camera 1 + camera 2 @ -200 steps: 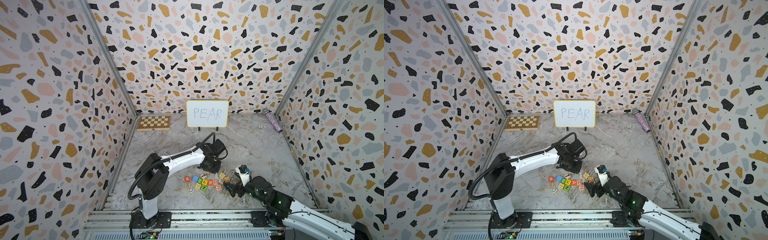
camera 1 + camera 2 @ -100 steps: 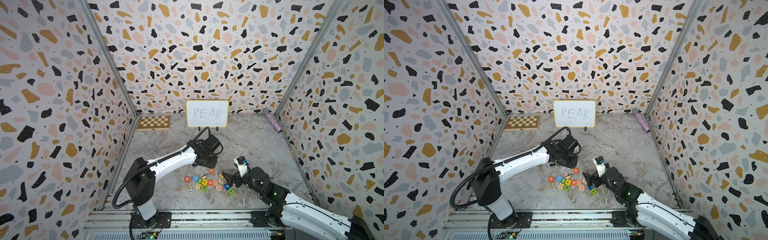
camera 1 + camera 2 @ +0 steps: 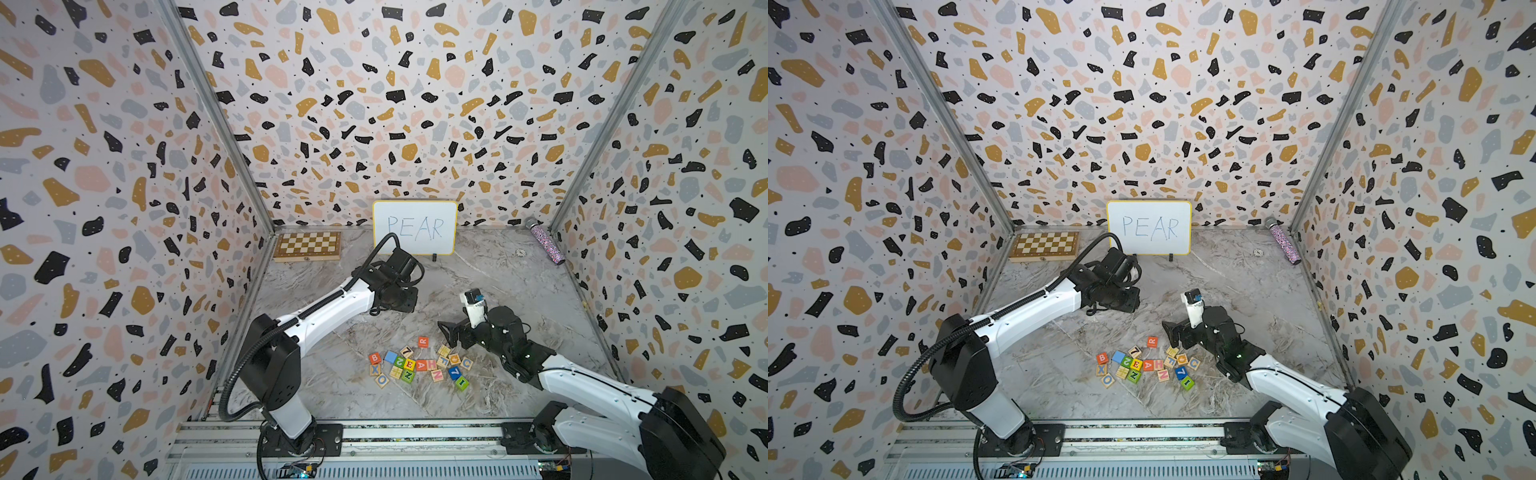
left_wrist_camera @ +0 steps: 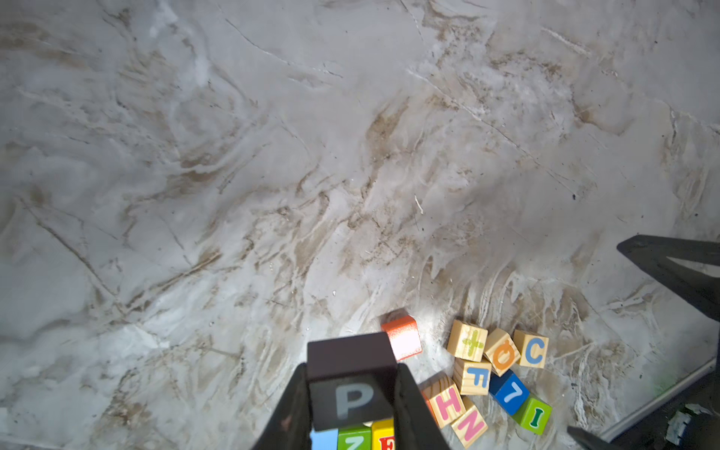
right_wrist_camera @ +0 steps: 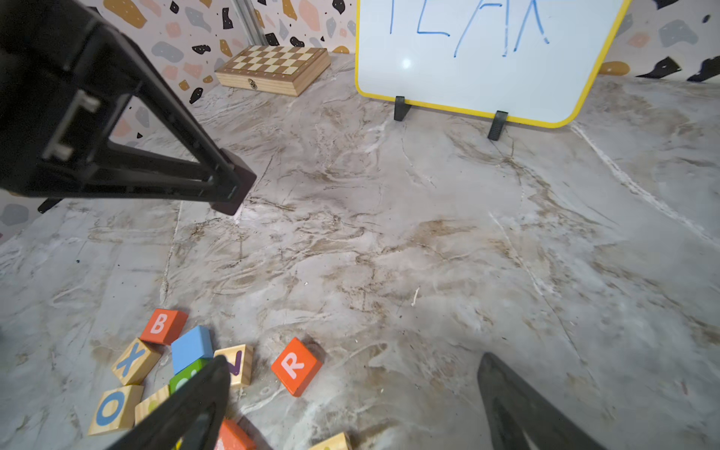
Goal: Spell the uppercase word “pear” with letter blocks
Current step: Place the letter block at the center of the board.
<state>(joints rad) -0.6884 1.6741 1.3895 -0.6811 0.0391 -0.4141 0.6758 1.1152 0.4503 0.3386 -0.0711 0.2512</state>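
The black P block's letter point(image 4: 354, 400) is upright and faces up, so my left gripper should keep going toward the clear marble before the whiteboard point(image 5: 322, 187) and let go of the block there.
My left gripper point(image 4: 352, 370) is shut on the black letter block with a white P point(image 4: 352, 397), held above the marble floor behind the pile. In both top views this gripper point(image 3: 400, 298) point(image 3: 1125, 300) hangs near the centre. The orange-red R block point(image 3: 423, 341) point(image 5: 296, 366) lies alone at the pile's far edge. The yellow E block point(image 3: 409, 364) point(image 4: 383, 438) and the orange-red A block point(image 3: 422, 365) sit side by side in the pile. My right gripper point(image 3: 446, 332) point(image 5: 352, 366) is open and empty, just right of the R block.
Other lettered and numbered cubes point(image 3: 384, 370) lie around the pile. A yellow-edged whiteboard point(image 3: 414, 227) reading PEAR stands at the back wall, with a chessboard box point(image 3: 307, 246) to its left. A glittery bottle point(image 3: 544, 245) lies in the back right corner.
My left gripper has carried the P block leftwards and a little towards the back. My right gripper, still open, has pulled back from the pile's right front side towards the R block.
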